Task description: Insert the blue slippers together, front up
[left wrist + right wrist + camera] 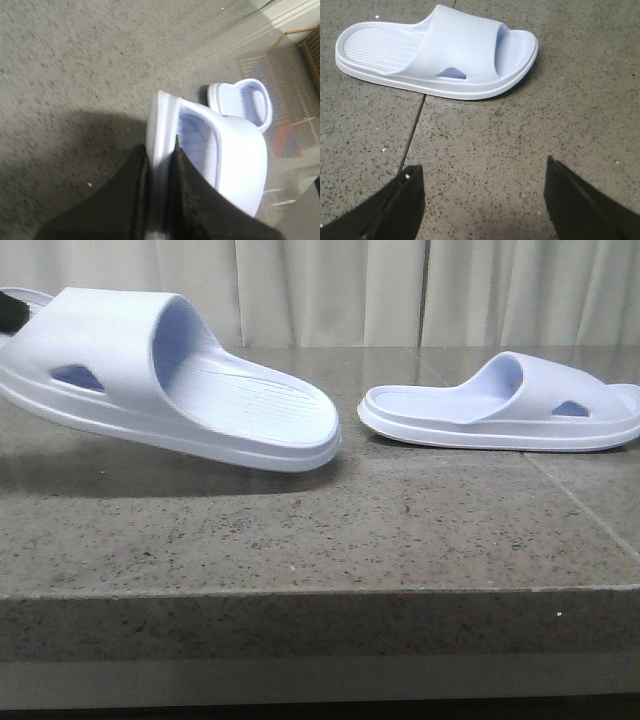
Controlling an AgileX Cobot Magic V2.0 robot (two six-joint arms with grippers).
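The other slipper is lying flat past the lifted slipper's heel (305,432), so my left gripper should wait while my right gripper picks up the other slipper by its toe (624,408).
Two pale blue slippers are in view. The left slipper (180,380) is lifted and tilted above the stone table, its heel end toward the middle. My left gripper (160,150) is shut on the edge of its sole (162,125); only a dark bit of it shows at the far left of the front view (10,310). The right slipper (510,405) lies flat on the table at the right, and also shows in the left wrist view (245,102) and the right wrist view (440,52). My right gripper (482,167) is open and empty, above bare table short of that slipper.
The speckled grey stone table (320,530) has a seam line at the right (580,505) and a front edge (320,590) near the camera. Pale curtains (330,290) hang behind the table.
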